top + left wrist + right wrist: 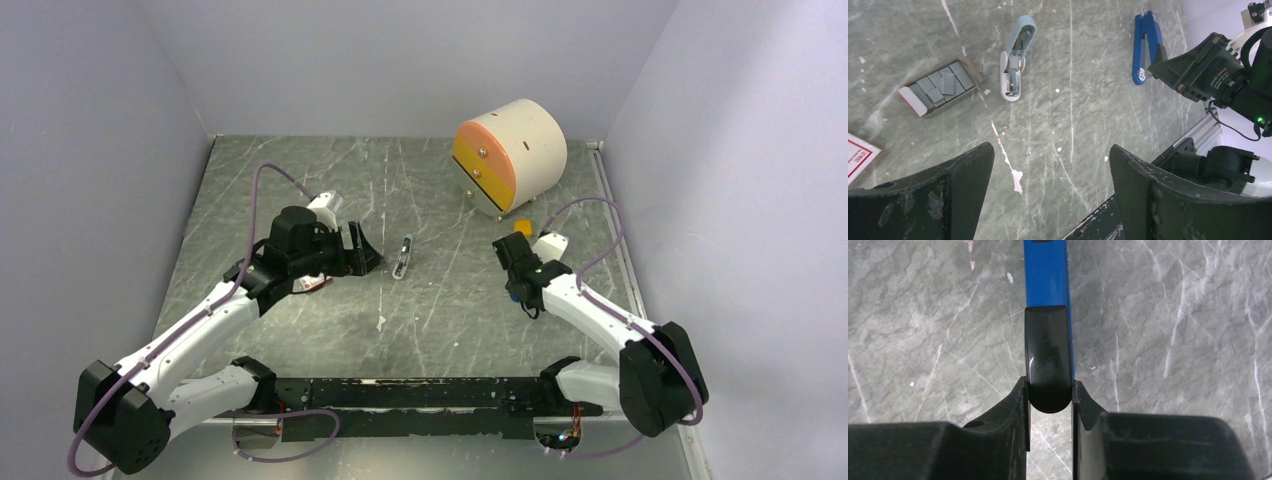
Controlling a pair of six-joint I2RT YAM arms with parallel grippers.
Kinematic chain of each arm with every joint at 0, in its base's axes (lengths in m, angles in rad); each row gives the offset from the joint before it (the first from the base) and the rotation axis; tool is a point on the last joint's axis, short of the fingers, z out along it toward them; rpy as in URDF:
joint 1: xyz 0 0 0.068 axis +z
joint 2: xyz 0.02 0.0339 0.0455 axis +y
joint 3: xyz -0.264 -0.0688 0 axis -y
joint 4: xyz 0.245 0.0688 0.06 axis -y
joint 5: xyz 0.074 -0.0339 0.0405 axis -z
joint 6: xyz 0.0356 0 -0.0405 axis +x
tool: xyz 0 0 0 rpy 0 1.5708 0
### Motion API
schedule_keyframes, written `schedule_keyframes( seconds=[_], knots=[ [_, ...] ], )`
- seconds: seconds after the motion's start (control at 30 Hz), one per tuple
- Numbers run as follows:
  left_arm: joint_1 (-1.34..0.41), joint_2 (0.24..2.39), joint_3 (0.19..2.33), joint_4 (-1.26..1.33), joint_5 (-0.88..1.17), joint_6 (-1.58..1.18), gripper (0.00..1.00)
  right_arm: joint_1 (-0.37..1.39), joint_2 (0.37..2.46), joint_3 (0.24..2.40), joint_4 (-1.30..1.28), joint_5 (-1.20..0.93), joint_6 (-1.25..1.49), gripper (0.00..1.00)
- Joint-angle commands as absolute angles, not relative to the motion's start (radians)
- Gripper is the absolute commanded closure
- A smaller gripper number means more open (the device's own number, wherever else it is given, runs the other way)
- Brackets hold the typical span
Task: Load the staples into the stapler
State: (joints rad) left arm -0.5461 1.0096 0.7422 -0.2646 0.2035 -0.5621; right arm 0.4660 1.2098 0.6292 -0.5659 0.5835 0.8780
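My left gripper should hold the blue base's end [1138, 77] before my right gripper opens the stapler, because my right gripper is on the stapler's black end [1048, 352] and the stapler's blue base is free.
The staples [940, 85] are several dark-grey strips lying in a small open brown tray on the table, at upper left in the left wrist view. The bright-blue stapler [1144, 45] lies at upper right there, and its blue body [1046, 275] runs up from the jaws in the right wrist view. My right gripper [1049, 385] is shut on the stapler's rounded black end [1048, 360]; this gripper also shows in the left wrist view [1160, 62] and the top view [503, 250]. My left gripper [1048, 150] is open and empty above bare table, near the staples; it also shows in the top view [358, 250].
A short pale-blue-and-white piece [1015, 57] lies between the staples and the stapler, also seen from above [403, 257]. A red-and-white card box [858, 155] lies at far left. A cream cylinder with orange and yellow drawers [510, 155] stands at back right. Walls enclose the table.
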Motion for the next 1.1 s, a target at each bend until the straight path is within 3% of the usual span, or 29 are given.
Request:
schedule_keyframes(
  seconds=[0.0, 0.47, 0.8, 0.97, 1.07],
  knots=[
    [-0.551, 1.047, 0.753, -0.195, 0.293, -0.596, 0.11, 0.460, 1.129, 0.616, -0.572, 0.590, 0.890, 1.00],
    [-0.678, 1.189, 0.697, -0.024, 0.303, -0.695, 0.03, 0.460, 0.858, 0.489, -0.499, 0.080, 1.006, 1.00],
    [-0.921, 1.390, 0.695, 0.286, 0.247, -0.768, 0.21, 0.460, 0.843, 0.398, -0.243, -0.090, 1.012, 1.00],
    [-1.022, 1.503, 0.724, 0.390, 0.165, -0.737, 0.15, 0.460, 0.871, 0.393, -0.188, -0.133, 1.026, 1.00],
    [-1.062, 1.544, 0.735, 0.417, 0.071, -0.734, 0.17, 0.460, 0.864, 0.387, -0.172, -0.146, 1.034, 1.00]
  ],
)
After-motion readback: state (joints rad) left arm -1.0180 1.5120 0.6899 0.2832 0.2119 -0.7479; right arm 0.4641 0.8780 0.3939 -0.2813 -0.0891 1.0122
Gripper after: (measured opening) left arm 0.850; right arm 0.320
